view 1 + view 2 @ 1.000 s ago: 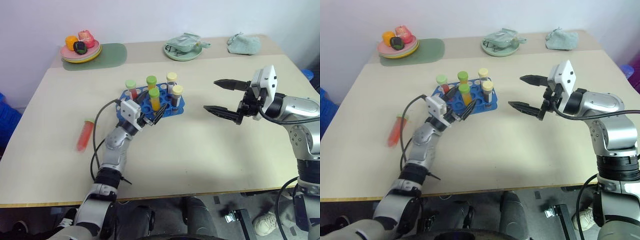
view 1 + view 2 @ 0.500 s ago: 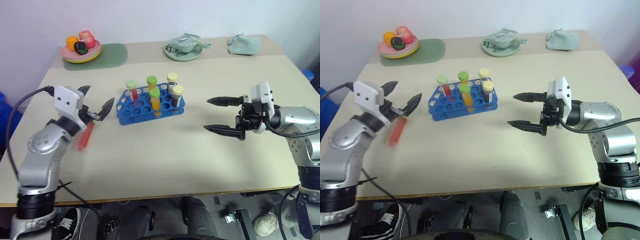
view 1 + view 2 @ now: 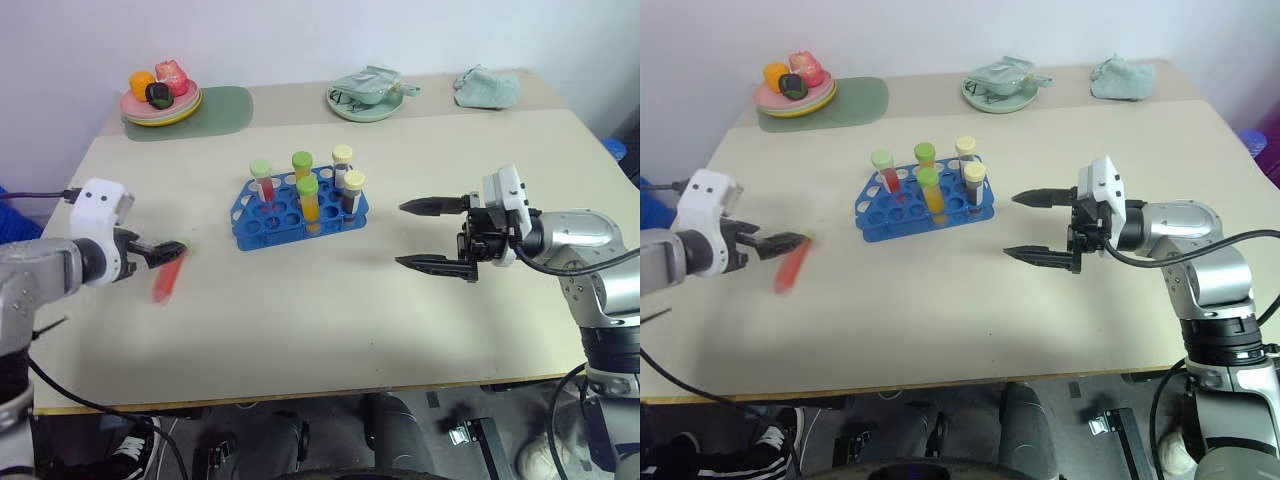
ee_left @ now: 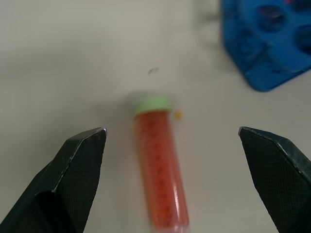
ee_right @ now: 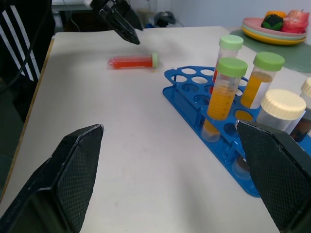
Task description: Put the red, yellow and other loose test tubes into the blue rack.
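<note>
The red tube [image 4: 159,162] lies lengthwise between my open fingers and clear of the blue rack, so my left gripper keeps going down until its fingers are on both sides of the tube's body [image 3: 168,278].
A loose test tube with red liquid and a green cap [image 3: 167,277] lies flat on the table, left of the blue rack [image 3: 262,215]. Several capped tubes stand in the rack: one red [image 3: 262,180], two yellow-orange [image 3: 309,198] and two with cream caps [image 3: 353,191]. My left gripper [image 3: 172,247] hovers open just above the lying tube's capped end; in the left wrist view the tube [image 4: 159,170] lies between and beyond the fingers, untouched. My right gripper [image 3: 400,235] hangs open and empty to the right of the rack, pointing toward it.
A plate of toy fruit [image 3: 160,100] on a green mat [image 3: 222,110] sits at the back left. A green dish holding a cloth [image 3: 366,96] and a crumpled cloth [image 3: 487,87] lie at the back right.
My left arm has swung from the rack's front out to the left and now points at the red tube. My right gripper has sunk slightly and stays open.
</note>
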Robot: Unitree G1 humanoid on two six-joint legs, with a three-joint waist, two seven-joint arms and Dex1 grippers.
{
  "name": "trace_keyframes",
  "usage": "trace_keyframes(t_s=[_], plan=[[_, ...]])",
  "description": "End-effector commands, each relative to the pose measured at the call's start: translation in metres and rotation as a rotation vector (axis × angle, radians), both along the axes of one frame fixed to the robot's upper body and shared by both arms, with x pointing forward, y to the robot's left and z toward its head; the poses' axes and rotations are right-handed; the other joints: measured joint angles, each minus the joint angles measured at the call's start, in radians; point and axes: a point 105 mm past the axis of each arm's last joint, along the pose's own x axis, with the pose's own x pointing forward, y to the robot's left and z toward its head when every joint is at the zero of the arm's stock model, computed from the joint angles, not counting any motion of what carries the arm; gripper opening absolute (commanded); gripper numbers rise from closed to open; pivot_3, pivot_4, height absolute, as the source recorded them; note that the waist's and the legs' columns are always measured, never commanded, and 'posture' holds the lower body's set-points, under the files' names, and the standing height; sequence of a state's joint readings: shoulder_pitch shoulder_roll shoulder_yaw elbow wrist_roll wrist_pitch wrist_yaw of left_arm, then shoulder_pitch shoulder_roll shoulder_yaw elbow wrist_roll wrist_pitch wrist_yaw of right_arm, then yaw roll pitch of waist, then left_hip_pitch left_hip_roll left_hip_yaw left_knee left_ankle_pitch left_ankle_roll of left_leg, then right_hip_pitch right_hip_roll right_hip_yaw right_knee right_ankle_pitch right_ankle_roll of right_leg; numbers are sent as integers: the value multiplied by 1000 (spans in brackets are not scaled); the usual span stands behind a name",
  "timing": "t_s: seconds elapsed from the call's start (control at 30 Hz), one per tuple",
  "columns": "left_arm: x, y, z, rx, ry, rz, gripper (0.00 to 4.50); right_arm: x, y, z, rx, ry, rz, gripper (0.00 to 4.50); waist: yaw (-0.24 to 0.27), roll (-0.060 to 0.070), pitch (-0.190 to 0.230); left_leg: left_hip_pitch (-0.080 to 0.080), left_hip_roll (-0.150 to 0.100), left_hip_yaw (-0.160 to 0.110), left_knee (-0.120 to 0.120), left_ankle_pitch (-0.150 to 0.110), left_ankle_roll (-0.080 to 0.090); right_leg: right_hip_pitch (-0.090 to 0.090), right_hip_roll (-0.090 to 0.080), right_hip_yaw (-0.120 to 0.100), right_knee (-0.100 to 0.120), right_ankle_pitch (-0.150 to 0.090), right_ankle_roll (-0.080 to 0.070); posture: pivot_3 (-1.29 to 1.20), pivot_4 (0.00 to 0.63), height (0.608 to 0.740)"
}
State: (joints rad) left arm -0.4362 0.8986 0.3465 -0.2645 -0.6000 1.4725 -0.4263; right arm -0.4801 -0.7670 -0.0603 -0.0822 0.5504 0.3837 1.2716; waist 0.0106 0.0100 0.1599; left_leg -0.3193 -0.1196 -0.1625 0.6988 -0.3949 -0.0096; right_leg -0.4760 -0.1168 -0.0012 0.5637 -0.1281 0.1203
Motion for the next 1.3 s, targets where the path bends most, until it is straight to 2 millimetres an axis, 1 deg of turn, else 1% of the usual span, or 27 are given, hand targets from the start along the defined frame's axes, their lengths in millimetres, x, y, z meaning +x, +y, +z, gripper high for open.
trace_keyframes(t_s=[0.03, 0.13, 0.2, 0.33, 0.43, 0.67, 0.87, 0.9, 0.97, 1.03, 1.13, 1.17, 1.23, 1.3], plan=[[7, 7, 0, -103, 57, 93, 4451, 1, 1, 12, 9, -51, -7, 4500, 3, 0, 0, 0, 0, 0, 0, 0, 0, 1, 0, 0, 0, 0, 0, 0, 150, 740], [8, 13, -8, -106, 145, 125, 4451, 2, -1, 13, 8, -52, -21, 4500, -2, 0, 0, 0, -1, -1, 1, 0, 0, 0, 0, 0, 0, 0, 0, 0, 150, 740], [12, 16, -17, -158, 209, 154, 4451, 2, 0, 13, 8, -54, -24, 4500, -6, 0, 0, 0, -2, -1, 0, 0, 0, -1, 0, 0, 0, 0, 0, 0, 150, 740], [18, 9, -30, -110, 280, 151, 4451, 3, 1, 12, 12, -55, -31, 4500, -7, 0, 0, 0, -2, -1, 0, 0, 0, -1, 0, 0, 0, 0, 0, 0, 150, 740], [25, 8, -29, -109, 294, 166, 4451, 2, 1, 12, 11, -56, -37, 4500, -3, 0, 0, 0, -2, -2, 1, 0, -1, -1, 0, -1, 0, 0, 0, 0, 150, 740], [31, 3, -34, -115, 351, 164, 4451, 4, 0, 13, 12, -63, -47, 4500, -8, 0, 0, 0, -3, -1, 1, 0, -1, -1, -1, -1, 0, 0, 0, 0, 150, 740], [27, 3, -40, -108, 394, 146, 4451, 6, 0, 14, 14, -63, -54, 4500, -16, 0, 0, -1, -3, -1, 1, 0, -1, -1, -1, -1, 1, 0, 0, 0, 150, 740], [27, 3, -41, -107, 397, 145, 4220, 6, 0, 14, 14, -64, -56, 4500, -19, 0, 0, -1, -3, -1, 1, 0, -1, -1, -1, -1, 1, 0, 0, 0, 150, 740], [26, 3, -44, -103, 403, 143, 3596, 7, 0, 14, 14, -66, -59, 4500, -22, 0, 0, -1, -3, -2, 1, 0, -1, -1, -1, 0, 1, 0, 0, 0, 150, 740], [25, 1, -45, -106, 405, 136, 2659, 7, 0, 14, 14, -66, -60, 4500, -23, 0, 0, -1, -3, -2, 1, 0, -1, -1, -1, -1, 1, 0, 0, 0, 150, 740], [25, 2, -48, -98, 400, 148, 1044, 7, 0, 14, 13, -66, -62, 4500, -23, 0, 0, -1, -3, -2, 1, 0, 0, -1, -1, -1, 1, 0, 0, 0, 150, 740], [25, 3, -47, -93, 392, 151, 771, 7, 0, 14, 14, -65, -63, 4500, -23, 0, 0, -1, -3, -2, 1, 0, -1, -1, -1, -1, 1, 0, 0, 0, 150, 740], [28, 6, -44, -65, 349, 151, 757, 7, -1, 13, 9, -67, -66, 4500, -23, 0, 0, 0, -3, -1, 1, 0, -1, -1, -1, -1, 1, 0, 0, 0, 150, 740], [39, 17, -29, 51, 195, 166, 757, 8, -1, 13, 10, -67, -69, 4500, -23, 0, 0, 0, -3, -1, 1, 0, -1, -1, -1, 0, 1, 0, 0, 0, 150, 740]])
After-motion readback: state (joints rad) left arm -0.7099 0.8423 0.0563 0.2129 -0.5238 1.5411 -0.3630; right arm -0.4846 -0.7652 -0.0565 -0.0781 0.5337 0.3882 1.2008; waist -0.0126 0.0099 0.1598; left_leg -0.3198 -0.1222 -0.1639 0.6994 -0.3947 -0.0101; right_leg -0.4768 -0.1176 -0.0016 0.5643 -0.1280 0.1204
